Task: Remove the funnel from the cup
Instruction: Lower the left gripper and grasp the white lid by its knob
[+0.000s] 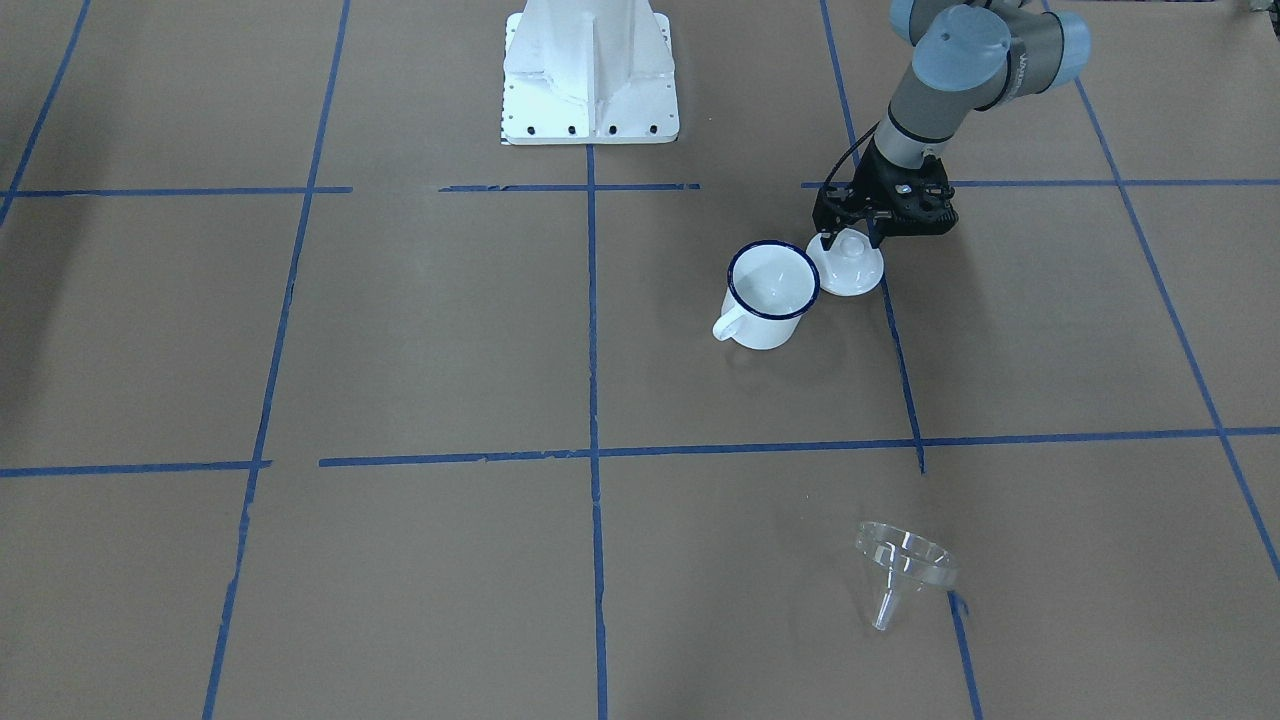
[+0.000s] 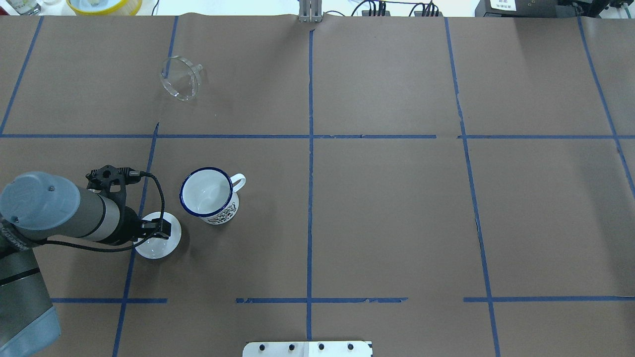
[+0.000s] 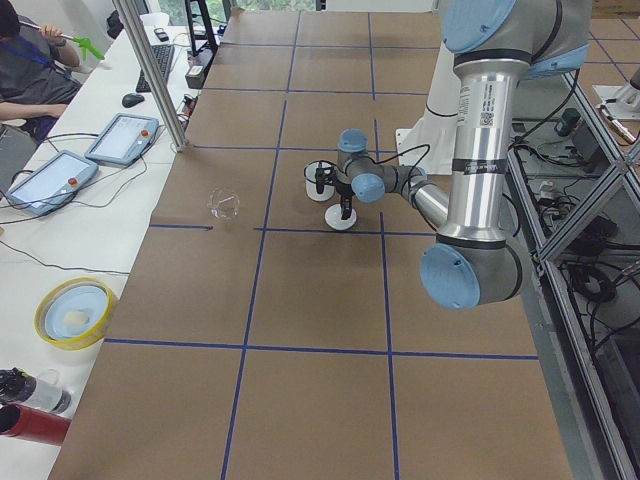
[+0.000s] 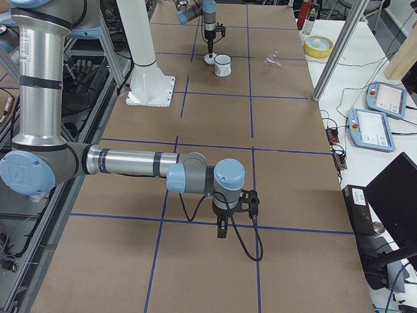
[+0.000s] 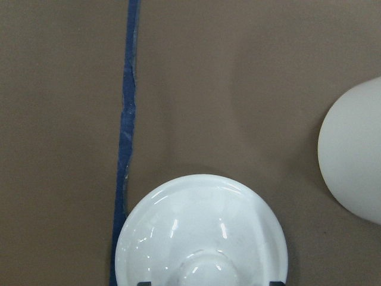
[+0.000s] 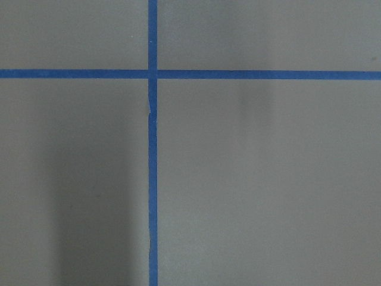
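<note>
The white lid's round edge is nearly a match for the cup's opening, so the lid will sit level inside the cup's dark blue rim when I lower it.
The clear plastic funnel lies on its side on the table, far from the cup; it also shows in the overhead view. The white cup with a dark blue rim stands upright and empty; its side shows at the right edge of the left wrist view. My left gripper is low over a white knobbed lid beside the cup. Its jaws stand open on either side of the knob. My right gripper hangs open over bare table far off.
Brown paper with blue tape lines covers the table. The robot's white base is at the table's near edge. A yellow bowl and teach pendants lie on a side bench beyond the far edge.
</note>
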